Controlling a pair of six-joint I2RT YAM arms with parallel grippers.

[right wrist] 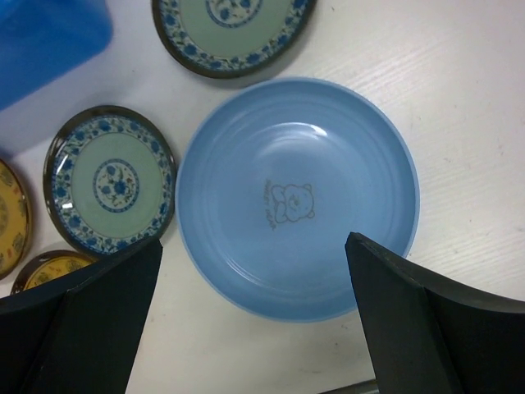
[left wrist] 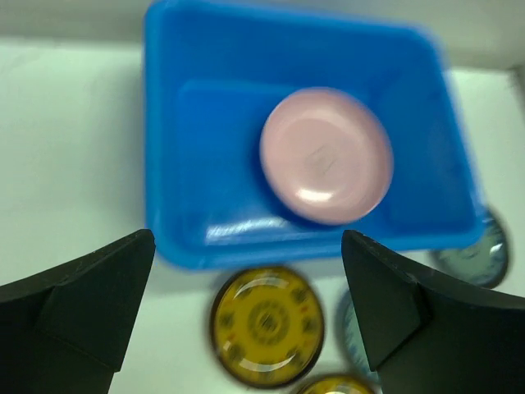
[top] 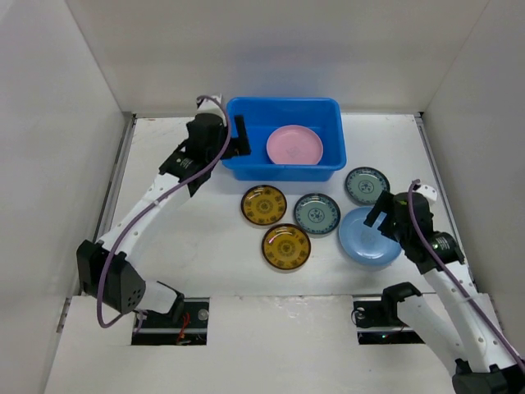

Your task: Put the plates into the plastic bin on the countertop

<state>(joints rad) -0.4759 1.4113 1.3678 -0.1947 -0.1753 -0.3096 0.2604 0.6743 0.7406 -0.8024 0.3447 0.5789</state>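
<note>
The light blue plate (top: 363,235) is far from the robot's left gripper and has teal plates next to it, so the robot's right gripper should pinch the plate's clear near rim (top: 376,263).
The blue plastic bin (top: 246,115) stands at the back of the white countertop (top: 189,238) and holds a pink plate (top: 294,144). My left gripper (top: 240,139) is open and empty, hovering over the bin's left side. In the left wrist view the bin (left wrist: 189,123), the pink plate (left wrist: 326,156) and an amber plate (left wrist: 267,325) show. Two amber plates (top: 263,204) (top: 286,246) and two teal plates (top: 317,213) (top: 366,185) lie in front of the bin. My right gripper (top: 379,220) is open above the light blue plate (top: 369,242), which also shows in the right wrist view (right wrist: 297,197). No lavender plate is in view.
White walls close in the countertop on the left, back and right. In the right wrist view the teal plates (right wrist: 111,190) (right wrist: 230,29) lie close to the light blue plate's left and far sides, and the bin's corner (right wrist: 49,33) is at top left.
</note>
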